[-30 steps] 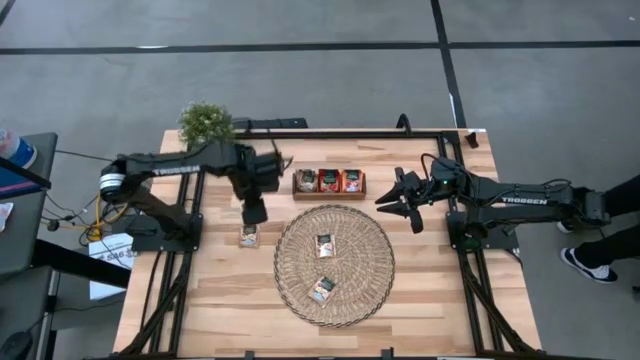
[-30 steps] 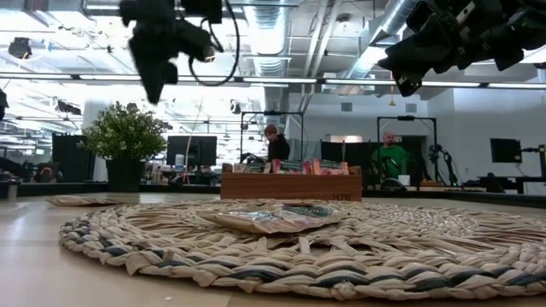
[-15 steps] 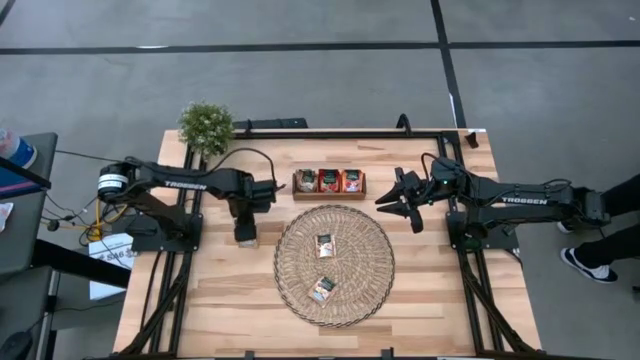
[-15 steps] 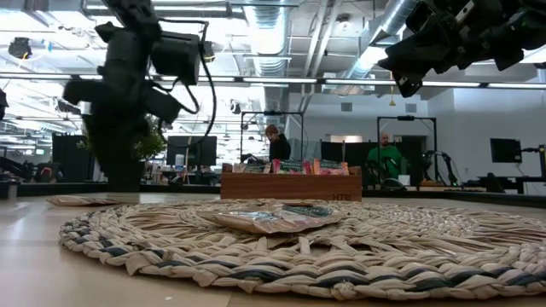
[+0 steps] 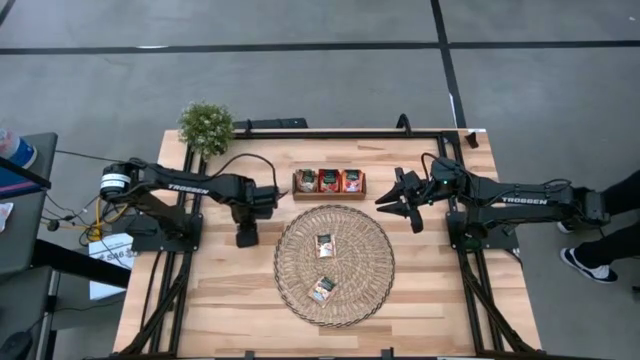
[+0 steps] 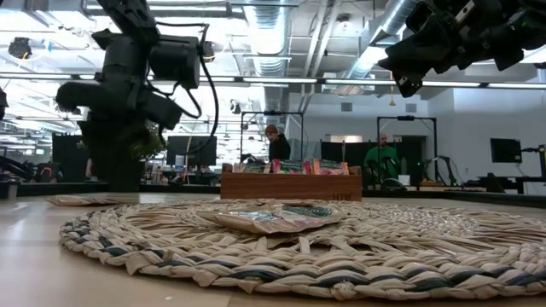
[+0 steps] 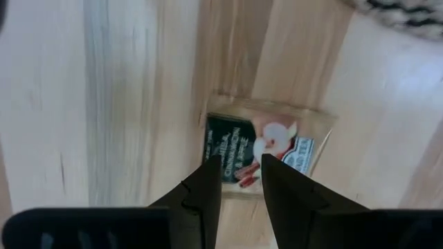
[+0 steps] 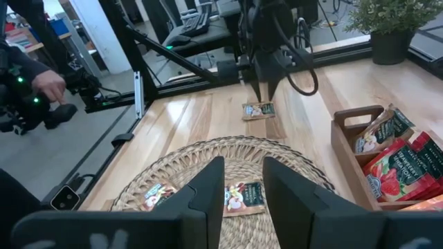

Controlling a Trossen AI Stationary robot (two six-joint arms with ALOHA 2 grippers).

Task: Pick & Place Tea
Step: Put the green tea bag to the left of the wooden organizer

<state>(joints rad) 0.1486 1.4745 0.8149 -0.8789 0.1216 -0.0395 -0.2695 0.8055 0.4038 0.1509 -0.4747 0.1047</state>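
Note:
I should keep lowering my left gripper, open fingers over the sachet's dark green end (image 7: 230, 146), until it pinches that end, with the sachet clear of the wicker mat.
A red-orange and dark green tea sachet (image 7: 266, 149) lies flat on the bare wood left of the round wicker mat (image 5: 335, 300). My left gripper (image 7: 239, 162) points straight down over this sachet, its fingers narrowly open, the tips at the sachet's dark green end. From the high view the gripper (image 5: 245, 238) hides the sachet. Two more sachets (image 5: 324, 245) (image 5: 321, 290) lie flat on the mat. The wooden tray (image 5: 296, 190) holds further sachets standing in its compartments. My right gripper (image 5: 382, 201) waits in the air right of the mat, narrowly open. My left gripper comes at the sachet from above, pointing down, its fingertips (image 7: 211, 173) over the sachet's dark green end (image 7: 223, 149). The sachet lies flat on the table. I cannot tell whether the tips touch it.
A potted plant (image 5: 206, 122) stands at the table's far left corner. Bare wood lies near and left of the mat. A person's hand (image 8: 52, 83) shows beyond the table's near edge, and people sit in the room behind (image 6: 277, 145).
My left gripper has come down from well above the table onto the sachet left of the mat, shifting slightly toward the near edge. It now covers the sachet in the high view. The sachet has not moved.

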